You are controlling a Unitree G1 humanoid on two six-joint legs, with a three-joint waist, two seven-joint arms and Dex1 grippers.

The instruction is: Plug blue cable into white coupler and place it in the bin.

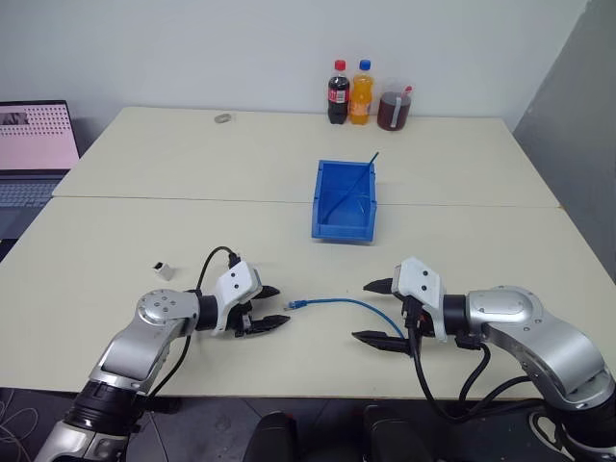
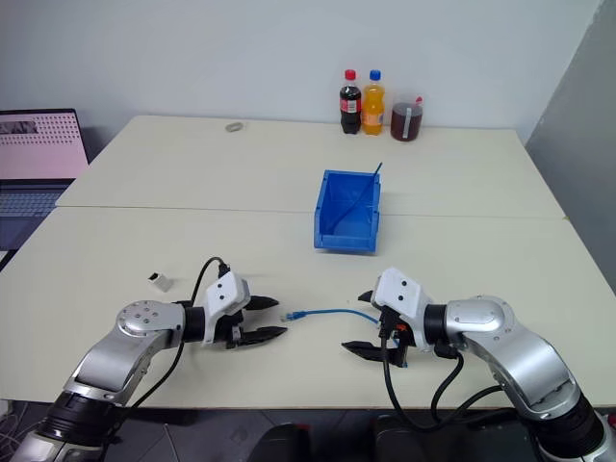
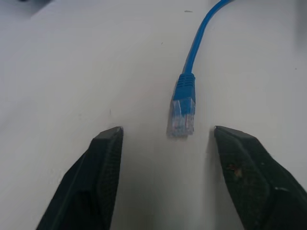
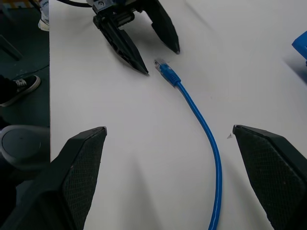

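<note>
The clear plug and white coupler (image 1: 164,270) both lie by my left gripper, so it should hand the plug (image 1: 291,306) to my right gripper before taking the coupler.
The blue cable (image 1: 337,302) lies loose on the table between my two grippers, its clear plug (image 3: 182,112) at the end nearer the left one. My left gripper (image 1: 272,308) is open, and the plug lies on the table just ahead of its fingertips, touched by neither. My right gripper (image 1: 377,311) is wide open at the cable's other end, with the cable (image 4: 206,129) running between its fingers on the table. The white coupler (image 1: 165,270) sits alone to the left, beyond my left arm. The blue bin (image 1: 344,200) stands mid-table, farther back.
A thin blue strand (image 1: 373,162) leans out of the bin's far corner. Two bottles (image 1: 348,93) and a cup of dark drink (image 1: 394,106) stand at the back edge. A small grey object (image 1: 223,118) lies back left. A laptop (image 1: 34,144) is off the left side.
</note>
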